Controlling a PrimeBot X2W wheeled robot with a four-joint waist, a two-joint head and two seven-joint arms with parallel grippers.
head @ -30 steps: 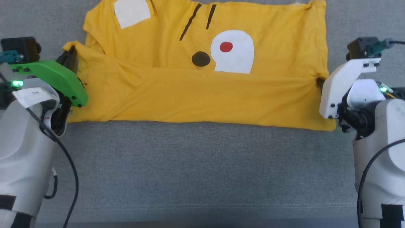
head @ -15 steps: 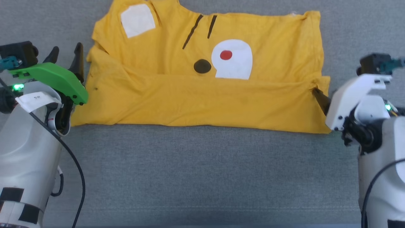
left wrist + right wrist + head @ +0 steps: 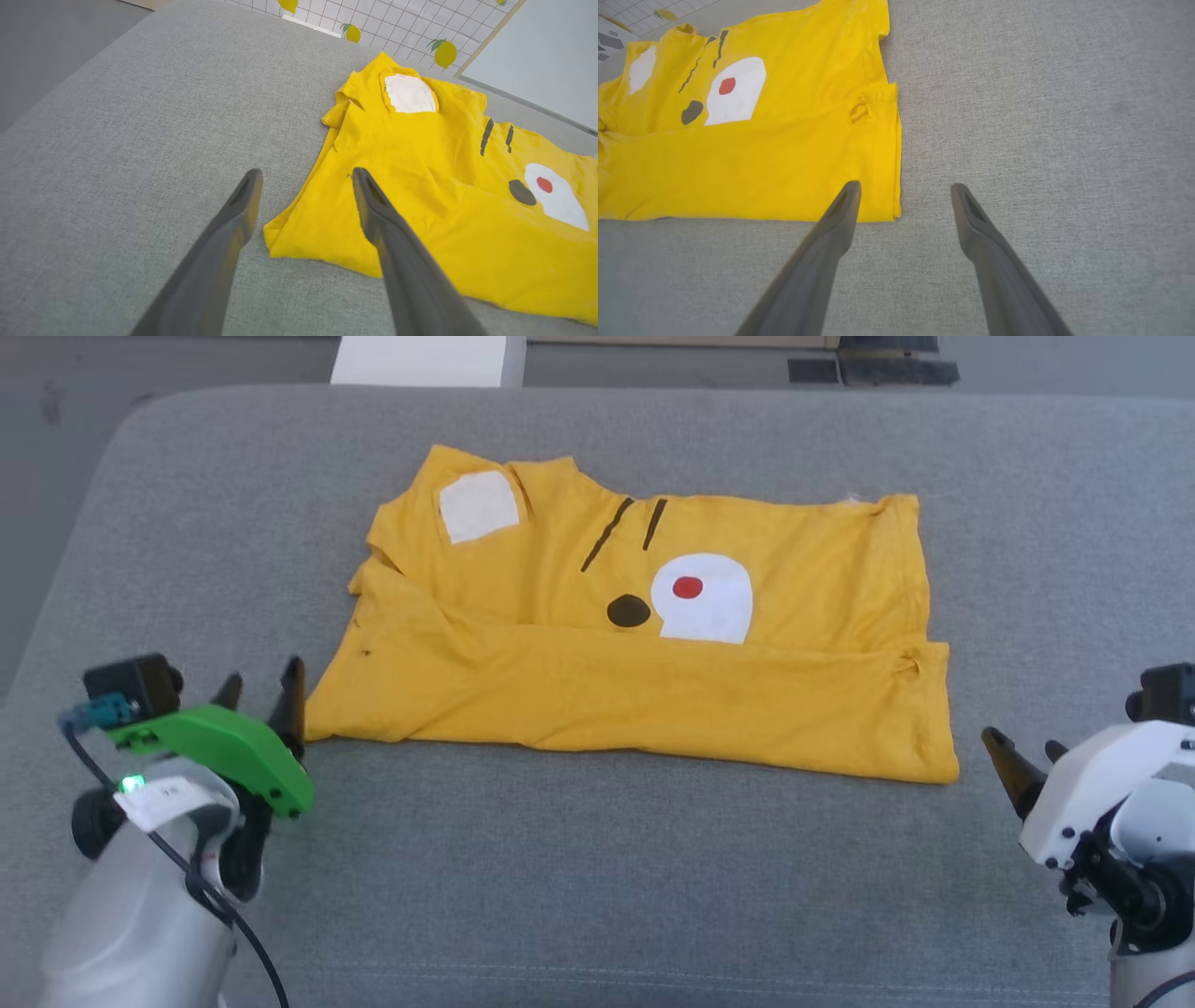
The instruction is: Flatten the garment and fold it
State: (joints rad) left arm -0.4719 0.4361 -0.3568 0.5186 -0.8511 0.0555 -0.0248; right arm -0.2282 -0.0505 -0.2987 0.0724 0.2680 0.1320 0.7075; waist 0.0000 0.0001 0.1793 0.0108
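The folded near half (image 3: 661,696) of the garment will stay folded over when I pull the garment towards me, because its layers show stacked at the near corner's crease (image 3: 273,240).
The garment (image 3: 644,691), a bright yellow T-shirt, lies on the grey cushion with its near half folded up over the print, leaving a white patch with a red dot, a black oval and two dark stripes showing. My left gripper (image 3: 261,695) stands open just off the shirt's near-left corner (image 3: 299,228). My right gripper (image 3: 1025,756) is open too, a little right of the near-right corner (image 3: 887,205), holding nothing.
The grey cushion (image 3: 597,887) stretches wide in front of the shirt and on both sides. Its back edge meets a floor with a white box (image 3: 420,359). A tiled wall with lemon prints (image 3: 397,23) shows behind in the left wrist view.
Both grippers went from shut on the shirt's side edges to open and drew back toward me. The head camera has pulled back, so the whole shirt shows.
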